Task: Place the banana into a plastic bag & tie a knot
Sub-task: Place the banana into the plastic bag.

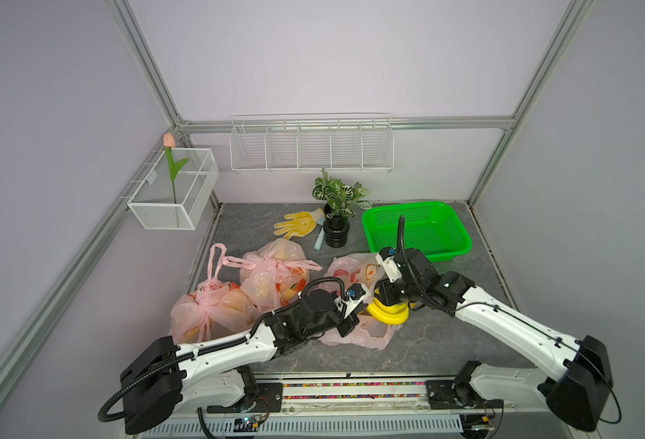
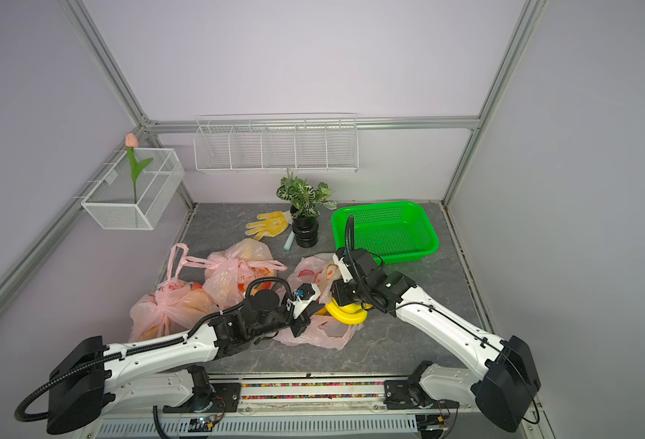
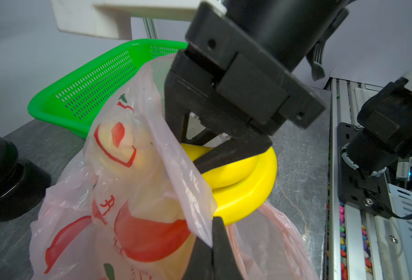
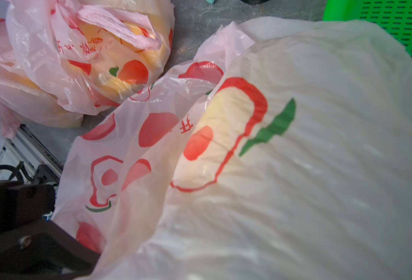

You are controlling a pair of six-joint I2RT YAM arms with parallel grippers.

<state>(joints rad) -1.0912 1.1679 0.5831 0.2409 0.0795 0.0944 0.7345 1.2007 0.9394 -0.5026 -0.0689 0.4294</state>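
The bag's film [image 3: 157, 112] drapes over my right gripper's fingers at the banana, so my left gripper should draw the bag's edge [image 3: 203, 212] away and widen the bag's opening.
A yellow banana bunch [image 1: 388, 313] [image 2: 345, 312] [image 3: 246, 184] hangs at the mouth of a pink translucent plastic bag [image 1: 351, 268] [image 2: 311, 270] [image 3: 137, 194] printed with red fruit. My right gripper [image 1: 385, 298] [image 2: 345, 300] comes down from above and is shut on the banana; its black fingers [image 3: 234, 150] clamp the fruit. My left gripper [image 1: 347, 325] [image 2: 300, 323] [image 3: 212, 232] is shut on the bag's edge and holds it up beside the banana. In the right wrist view the bag's film [image 4: 285, 157] covers the jaws.
Two knotted pink bags [image 1: 271, 277] [image 1: 207, 308] lie to the left. Behind stand a green basket [image 1: 404, 207], a potted plant [image 1: 336, 228] and a yellow glove [image 1: 300, 222]. A wire basket with a tulip [image 1: 173, 190] and a wire shelf [image 1: 311, 144] hang on the walls.
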